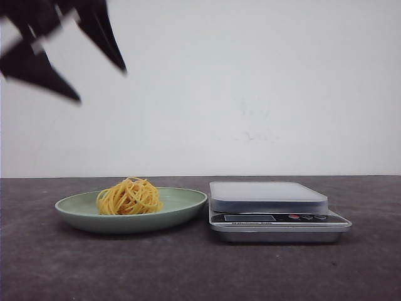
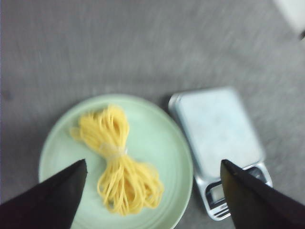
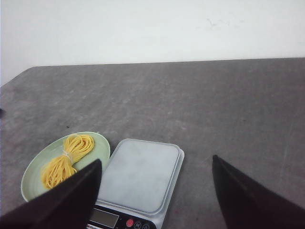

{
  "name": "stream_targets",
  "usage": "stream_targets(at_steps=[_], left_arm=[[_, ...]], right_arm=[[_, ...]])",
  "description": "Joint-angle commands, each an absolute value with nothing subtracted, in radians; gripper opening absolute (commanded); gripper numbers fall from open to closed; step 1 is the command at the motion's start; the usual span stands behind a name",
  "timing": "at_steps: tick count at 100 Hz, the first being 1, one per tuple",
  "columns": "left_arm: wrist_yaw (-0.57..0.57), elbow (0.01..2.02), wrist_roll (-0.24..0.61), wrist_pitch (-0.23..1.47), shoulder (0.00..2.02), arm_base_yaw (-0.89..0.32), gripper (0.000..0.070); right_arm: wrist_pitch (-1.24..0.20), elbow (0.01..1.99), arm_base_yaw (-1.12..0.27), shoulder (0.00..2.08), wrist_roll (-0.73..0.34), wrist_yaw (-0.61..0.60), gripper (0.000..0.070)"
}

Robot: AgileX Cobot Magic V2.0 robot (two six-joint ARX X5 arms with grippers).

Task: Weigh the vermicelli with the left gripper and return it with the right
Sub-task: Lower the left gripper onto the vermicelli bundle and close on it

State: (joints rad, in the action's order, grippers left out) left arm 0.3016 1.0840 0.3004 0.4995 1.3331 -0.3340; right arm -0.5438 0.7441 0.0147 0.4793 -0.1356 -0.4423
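Note:
My left gripper's fingers are open, with the vermicelli (image 2: 125, 179) lengthwise between them. I should next go down until they straddle its narrow tied waist (image 2: 114, 151), and then close them.
The vermicelli (image 1: 129, 197), a nest of yellow strands, lies on the pale green plate (image 1: 182, 202) left of the kitchen scale (image 1: 269, 197). My left gripper (image 1: 100, 83) hangs open and empty high above the plate, at the upper left of the front view. In the left wrist view it (image 2: 153, 168) is open above the vermicelli (image 2: 119, 162), the plate (image 2: 162, 138) and the scale (image 2: 217, 126). My right gripper (image 3: 156, 164) is open and empty, high above the scale (image 3: 140, 174); the vermicelli (image 3: 66, 160) and the plate (image 3: 99, 147) show beside it. It is out of the front view.
The dark grey table (image 1: 200, 269) runs to a white wall (image 1: 250, 88) behind. The scale has a display and buttons (image 1: 294, 217) on its front.

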Motion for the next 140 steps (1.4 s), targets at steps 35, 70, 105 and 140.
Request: stream_targets(at_steps=[35,70,105,140], left_arm=[[0.296,1.105,0.357,0.447,1.654,-0.393,0.0554],[0.243,1.150,0.360,0.405,1.698,-0.396,0.0550],[0.147,1.348,0.353,0.570,1.822,-0.452,0.0469],[0.105,1.354,0.352,0.630,1.887,-0.460,0.0470]], right_arm=[[-0.557,0.763,-0.001,0.482,-0.118,-0.445,0.0460],[-0.578,0.763,-0.009,0.482,-0.119,-0.448,0.0460],[-0.583,0.763,-0.014,0.482,-0.119,-0.450,0.0460],[-0.598,0.763,-0.014,0.482,-0.115,-0.456,0.0460]])
